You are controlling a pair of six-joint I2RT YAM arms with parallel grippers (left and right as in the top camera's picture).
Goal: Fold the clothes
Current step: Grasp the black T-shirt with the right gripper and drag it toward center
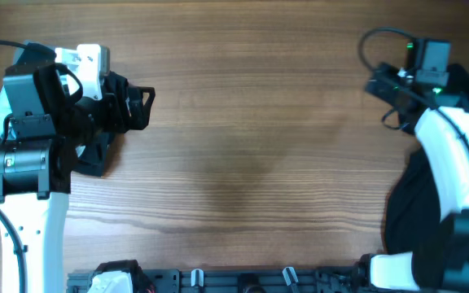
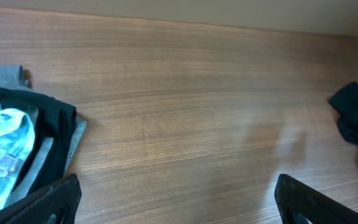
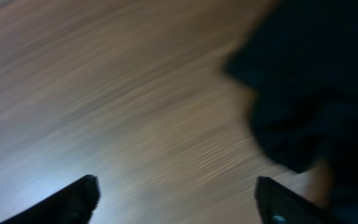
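I should use my right gripper to pull the dark garment heaped at the table's edge, far from my left gripper, to the open middle before folding.
A dark garment lies heaped at the table's right edge, partly under my right arm. It shows blurred at the upper right of the right wrist view and at the right edge of the left wrist view. A pile of black, grey and light blue clothes lies at the left, mostly hidden under my left arm in the overhead view. My left gripper is open and empty over bare wood. My right gripper is open and empty beside the dark garment.
The wooden table spans the view between the two arms. A rail with clips runs along the front edge. A cable loops by the right wrist.
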